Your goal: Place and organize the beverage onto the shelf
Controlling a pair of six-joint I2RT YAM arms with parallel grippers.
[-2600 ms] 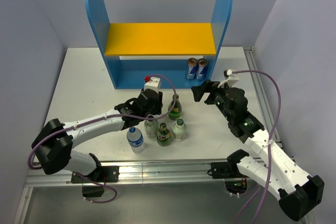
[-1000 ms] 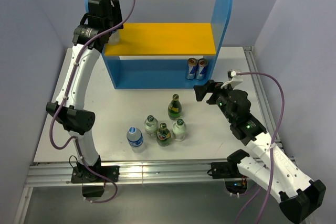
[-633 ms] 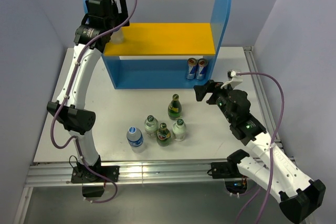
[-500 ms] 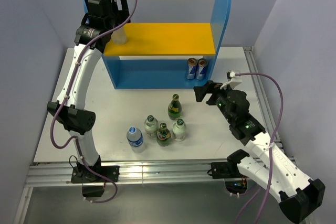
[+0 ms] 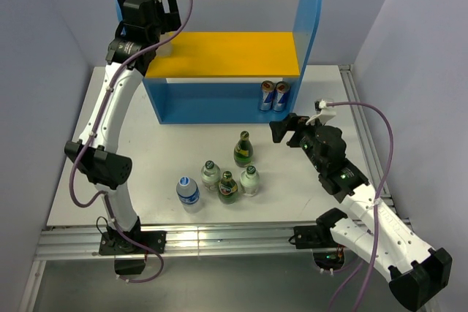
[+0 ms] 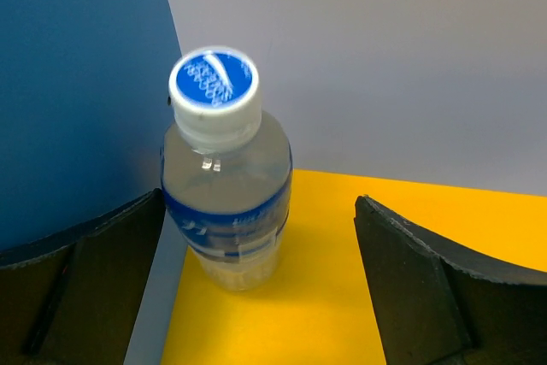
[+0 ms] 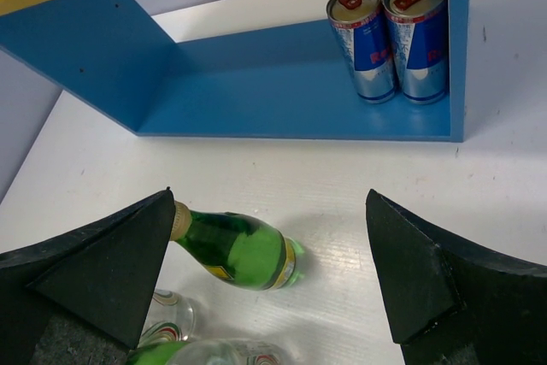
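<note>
My left gripper should go on back to the clear bottle point(image 5: 189, 193) near the front rail and close there, with the blue-labelled bottle upright on the yellow board.
The shelf point(image 5: 223, 54) stands at the back of the table, blue with a yellow upper board point(image 6: 342, 237). A clear plastic bottle point(image 6: 226, 203) with a blue label stands upright at that board's left end point(image 5: 165, 47), beside the blue side panel. My left gripper point(image 6: 258, 203) is open around it, and the bottle stands nearer the left finger point(image 6: 77, 288). Other bottles stand grouped on the table: a dark green one point(image 5: 243, 153) point(image 7: 244, 250), a second green one point(image 5: 228, 188), two pale ones point(image 5: 210, 175) point(image 5: 250, 180) and a clear one point(image 5: 188, 191). My right gripper point(image 5: 276, 129) point(image 7: 269, 198) hovers open to the right of the dark green bottle.
Two blue-silver cans point(image 5: 274, 96) point(image 7: 393, 36) stand at the right end of the shelf's lower level, against the right side panel point(image 5: 311, 12). The table's side rails and grey walls close in on both sides.
My left gripper carried a clear bottle from the table up to the yellow board, then opened and let it go there. The right arm has barely moved.
</note>
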